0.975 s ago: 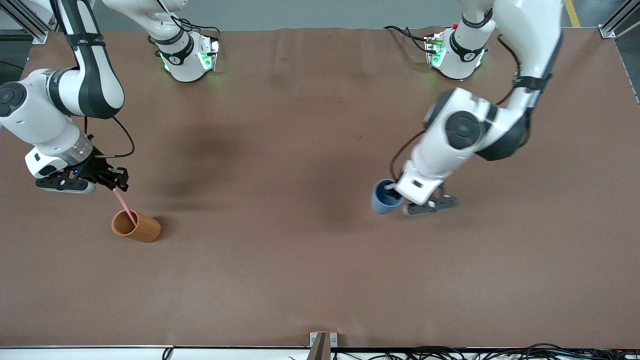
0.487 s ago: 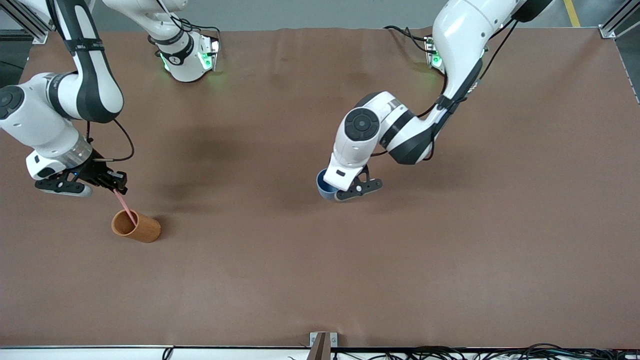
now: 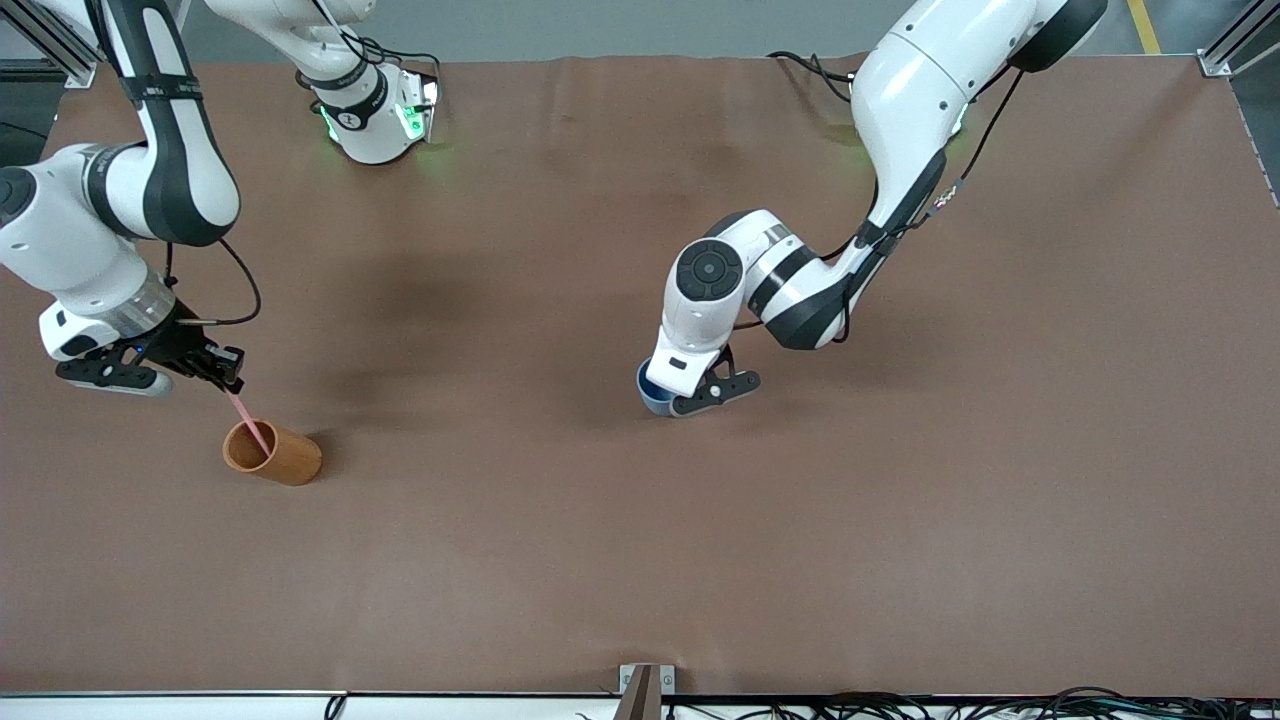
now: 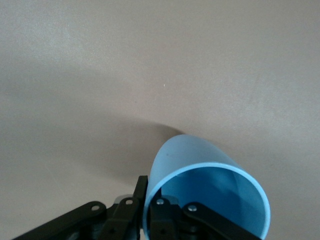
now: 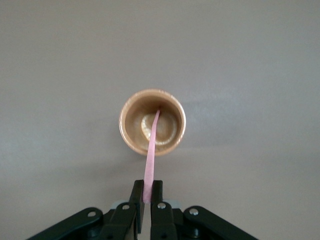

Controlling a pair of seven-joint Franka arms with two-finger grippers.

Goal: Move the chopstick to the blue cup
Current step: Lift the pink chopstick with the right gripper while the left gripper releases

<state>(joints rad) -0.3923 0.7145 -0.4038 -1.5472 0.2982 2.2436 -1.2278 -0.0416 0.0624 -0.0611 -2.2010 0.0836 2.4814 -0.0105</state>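
Observation:
My left gripper has a finger inside the blue cup's opening point(image 4: 220, 197). It should open and move back out of the way before my right gripper brings the pale-pink chopstick over.
My right gripper point(image 3: 232, 377) is shut on the top of the pale-pink chopstick point(image 3: 246, 416), directly over the orange-brown cup point(image 3: 272, 454) at the right arm's end of the table. The stick's lower end still reaches into that cup; the right wrist view shows the stick point(image 5: 151, 160) running from my gripper point(image 5: 148, 192) into the cup's mouth point(image 5: 152, 127). My left gripper point(image 3: 668, 397) is shut on the rim of the blue cup point(image 3: 652, 392), near the table's middle. In the left wrist view one finger is inside the cup point(image 4: 200, 197) and one outside, my gripper point(image 4: 149, 200) pinching its wall.
The brown table mat point(image 3: 640, 560) stretches wide toward the front camera. The arm bases point(image 3: 375, 110) stand along the edge farthest from the camera. A small metal bracket point(image 3: 645, 685) sits at the table's near edge.
My left arm has carried the blue cup from nearer the left arm's end toward the table's middle. My right gripper has closed on the chopstick, which still reaches into the orange-brown cup.

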